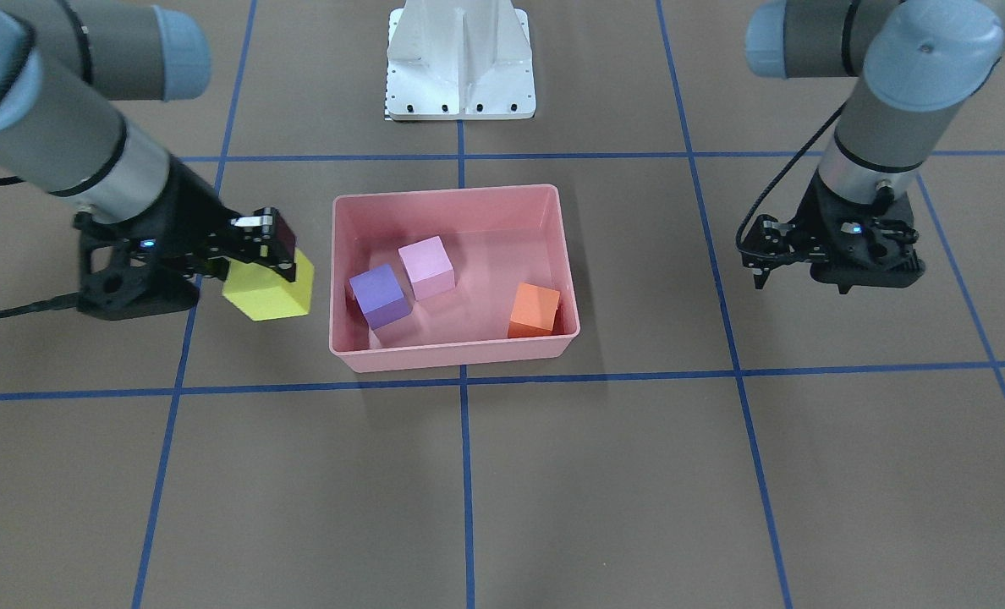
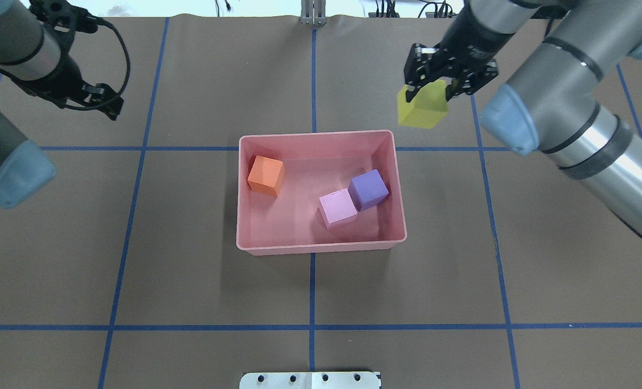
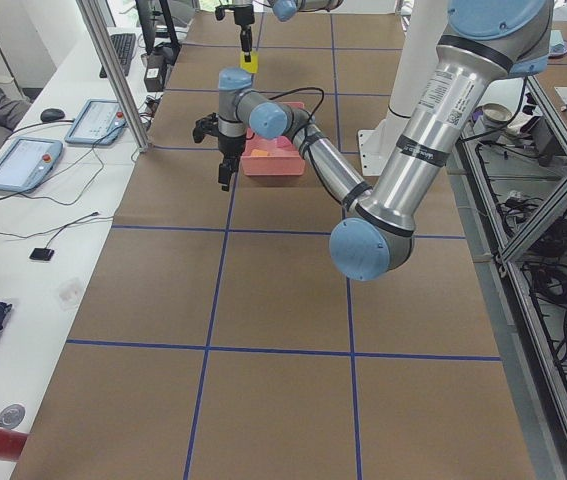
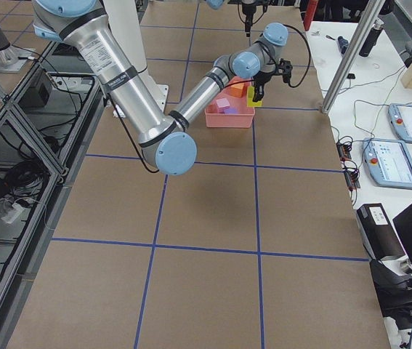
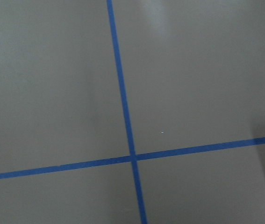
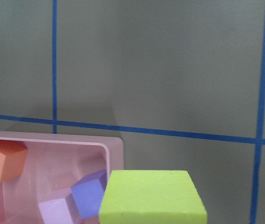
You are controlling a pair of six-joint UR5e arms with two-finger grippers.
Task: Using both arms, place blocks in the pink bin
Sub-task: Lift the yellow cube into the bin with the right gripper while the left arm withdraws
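The pink bin's bottom has an open spot between the orange cube and the light pink cube, so my right gripper should keep going over the pink bin and let go of the yellow cube there.
The pink bin sits mid-table and also shows in the overhead view. Inside it lie the purple cube, the light pink cube and the orange cube. My right gripper is shut on the yellow cube and holds it above the table just outside the bin's wall on my right; overhead it hangs past the bin's far right corner. My left gripper is open and empty, well away from the bin on my left.
The white base mount stands behind the bin. Blue tape lines cross the brown table. The left wrist view shows only table and tape. Monitors and tablets lie on side desks off the table.
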